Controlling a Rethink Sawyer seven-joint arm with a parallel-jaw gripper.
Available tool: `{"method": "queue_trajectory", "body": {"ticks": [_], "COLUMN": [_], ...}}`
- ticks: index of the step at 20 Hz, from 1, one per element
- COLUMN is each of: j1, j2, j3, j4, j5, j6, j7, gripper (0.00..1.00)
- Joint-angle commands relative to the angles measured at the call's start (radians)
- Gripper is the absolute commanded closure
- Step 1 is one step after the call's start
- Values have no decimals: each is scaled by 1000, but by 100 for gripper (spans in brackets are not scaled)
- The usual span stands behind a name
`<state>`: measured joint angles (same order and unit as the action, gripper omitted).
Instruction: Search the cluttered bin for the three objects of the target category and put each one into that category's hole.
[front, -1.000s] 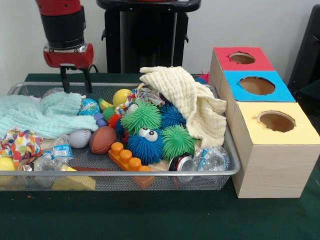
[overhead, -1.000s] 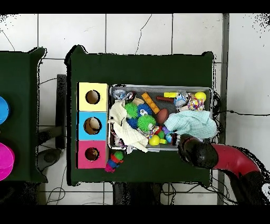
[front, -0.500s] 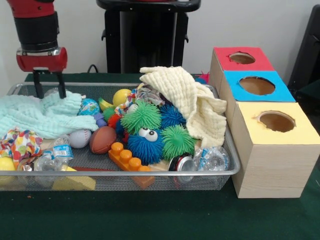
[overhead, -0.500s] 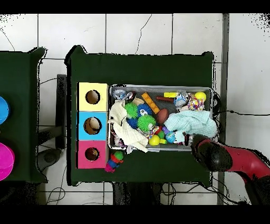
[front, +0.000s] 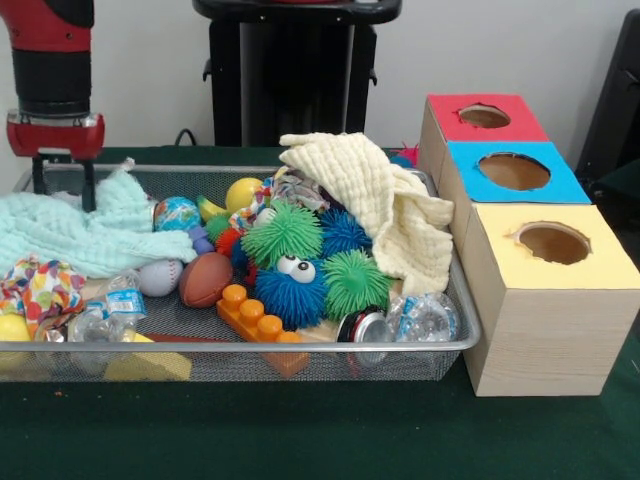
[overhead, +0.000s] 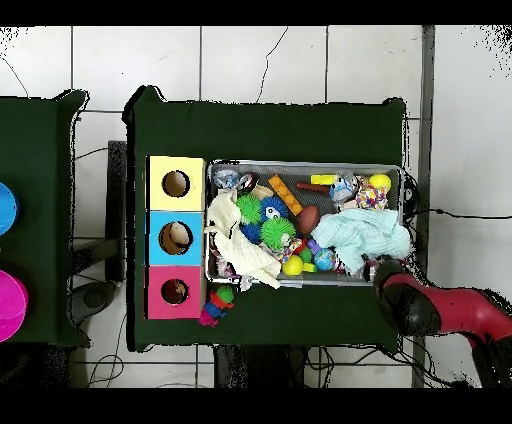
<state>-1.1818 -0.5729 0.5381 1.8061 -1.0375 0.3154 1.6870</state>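
My gripper is about to pull the mint cloth aside, and this should uncover more balls and a can. The cloth lies in a hump, with a baseball peeking from its edge.
My gripper hangs open at the far left corner of the wire bin, its fingers straddling the edge of the mint cloth with nothing clearly held. The cloth rises to a peak just right of the fingers. Beside the cloth lie a globe ball, a yellow ball, a baseball and a football. Several spiky balls sit mid-bin, one blue with eyes. Seen from overhead, the arm covers the bin's corner beside the mint cloth.
A cream cloth drapes over the bin's right part. An orange brick, a can and clear bottles lie along the front. Red, blue and yellow boxes with holes stand right of the bin.
The gripper has moved left along the bin's back edge, passing over the mint cloth. The cloth's edge has bunched up into a peak and shifted slightly.
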Motion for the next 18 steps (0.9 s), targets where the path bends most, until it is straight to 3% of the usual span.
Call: {"method": "queue_trajectory", "body": {"ticks": [1, 4, 6, 9, 12, 16, 18], "j1": [56, 72, 30, -85, -96, -34, 56], "j2": [237, 301, 338, 402, 435, 437, 383], "j3": [-74, -75, -12, 167, 238, 255, 199], "j4": [-179, -215, -208, -140, -110, -77, -65], "j5": [-262, -312, -318, -306, -281, -261, -246], "j6": [-74, -129, -175, -147, -118, -152, -211], "j7": [-137, -138, -170, -308, -339, -213, -64], "gripper": [0, 0, 0, 0, 0, 0, 0]}}
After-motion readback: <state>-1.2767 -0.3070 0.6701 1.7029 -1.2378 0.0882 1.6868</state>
